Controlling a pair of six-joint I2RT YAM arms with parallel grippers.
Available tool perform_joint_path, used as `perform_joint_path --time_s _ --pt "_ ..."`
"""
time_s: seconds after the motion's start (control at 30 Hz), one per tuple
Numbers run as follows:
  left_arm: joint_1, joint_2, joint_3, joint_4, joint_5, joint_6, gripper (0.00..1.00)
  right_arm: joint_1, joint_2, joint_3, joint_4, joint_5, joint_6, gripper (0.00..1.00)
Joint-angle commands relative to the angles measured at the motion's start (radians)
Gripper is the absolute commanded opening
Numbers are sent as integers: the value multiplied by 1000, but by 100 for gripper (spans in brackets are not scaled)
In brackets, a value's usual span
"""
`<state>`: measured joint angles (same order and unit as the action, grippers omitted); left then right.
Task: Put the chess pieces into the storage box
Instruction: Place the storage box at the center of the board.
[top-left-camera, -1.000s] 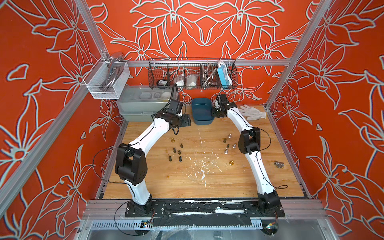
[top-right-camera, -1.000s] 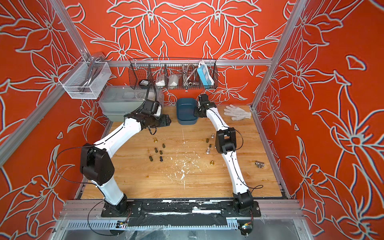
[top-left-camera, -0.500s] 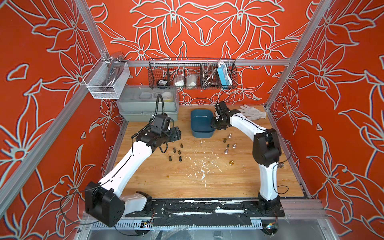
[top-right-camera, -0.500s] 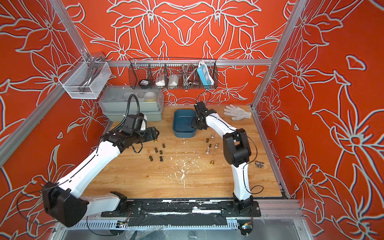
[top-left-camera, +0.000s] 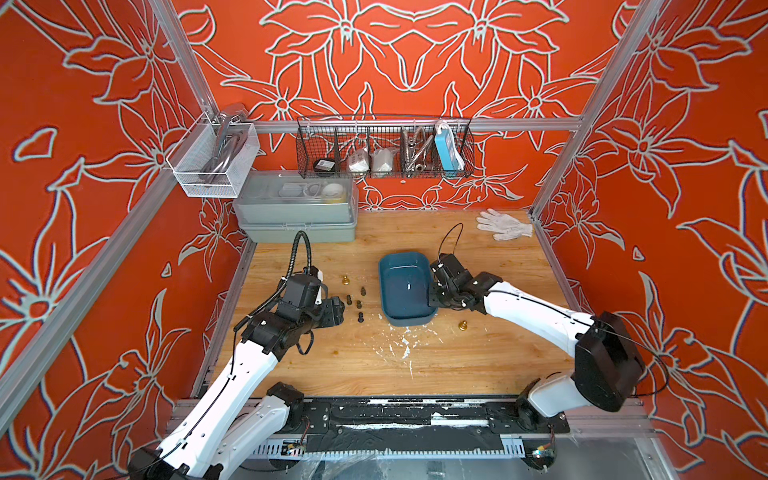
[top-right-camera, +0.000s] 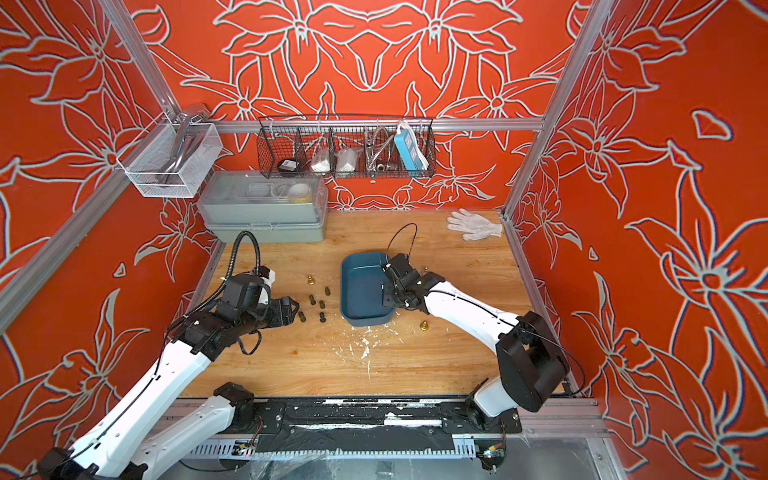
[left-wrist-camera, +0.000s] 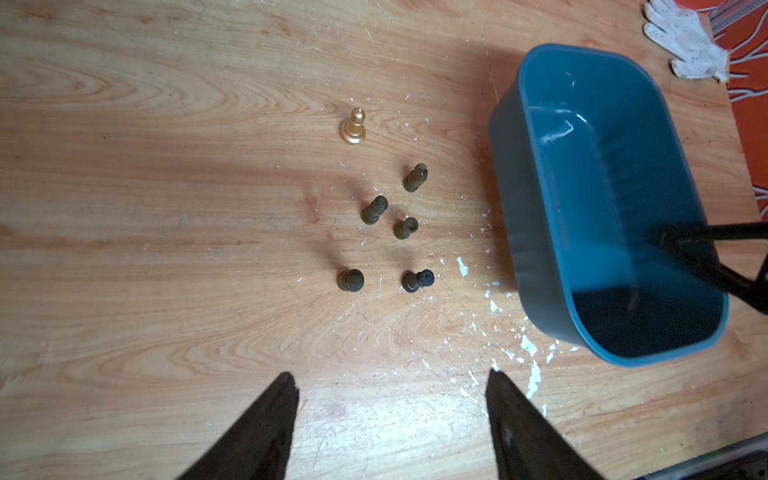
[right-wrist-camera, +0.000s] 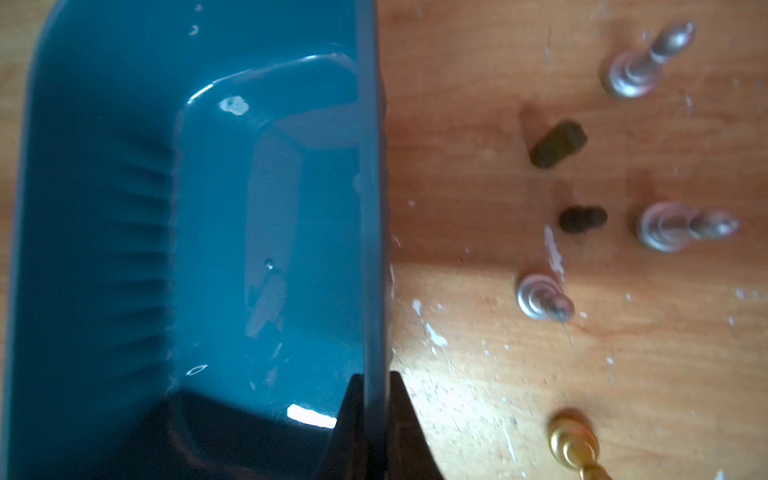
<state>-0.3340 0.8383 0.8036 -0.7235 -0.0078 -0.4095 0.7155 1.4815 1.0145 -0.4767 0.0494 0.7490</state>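
Note:
My right gripper goes on bringing the storage box (top-left-camera: 405, 288) down until it rests flat, since it hangs by its side over open wood (top-left-camera: 400, 328), clear of the black pieces.
The teal storage box (top-left-camera: 405, 291) (top-right-camera: 362, 289) is held just above mid-table with no pieces inside. My right gripper (top-left-camera: 431, 296) (right-wrist-camera: 374, 384) is shut on its right wall, one finger inside and one outside. Several black chess pieces (top-left-camera: 358, 304) (left-wrist-camera: 374, 210) stand just left of the box, a gold one (left-wrist-camera: 353, 126) behind them. My left gripper (top-left-camera: 340, 309) (left-wrist-camera: 390, 378) is open, well above the table, just left of the black pieces and holding nothing. Right of the box stand silver pieces (right-wrist-camera: 540, 297), black ones (right-wrist-camera: 582, 218) and a gold one (top-left-camera: 461, 325).
A grey-green lidded case (top-left-camera: 297, 212) stands at the back left. A white glove (top-left-camera: 503, 224) lies in the back right corner. Wire baskets (top-left-camera: 384, 149) hang on the back wall. White flecks (top-left-camera: 403, 345) mark the wood in front of the box.
The right gripper has lifted the storage box and carried it from the back wall toward the middle of the table. The left arm has drawn back and lowered toward the black pieces.

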Motion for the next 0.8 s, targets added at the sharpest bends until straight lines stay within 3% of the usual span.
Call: perform_joint_path --time_s 0.0,0.23,0.77 --pt "3 -14 3 15 -30 15 71 5 -10 -37 83 57 49 0" --pt "6 -7 6 1 -39 28 72 23 51 -80 183 29 96 0" --pt "9 35 9 6 -11 26 72 30 120 -94 207 56 75 2"
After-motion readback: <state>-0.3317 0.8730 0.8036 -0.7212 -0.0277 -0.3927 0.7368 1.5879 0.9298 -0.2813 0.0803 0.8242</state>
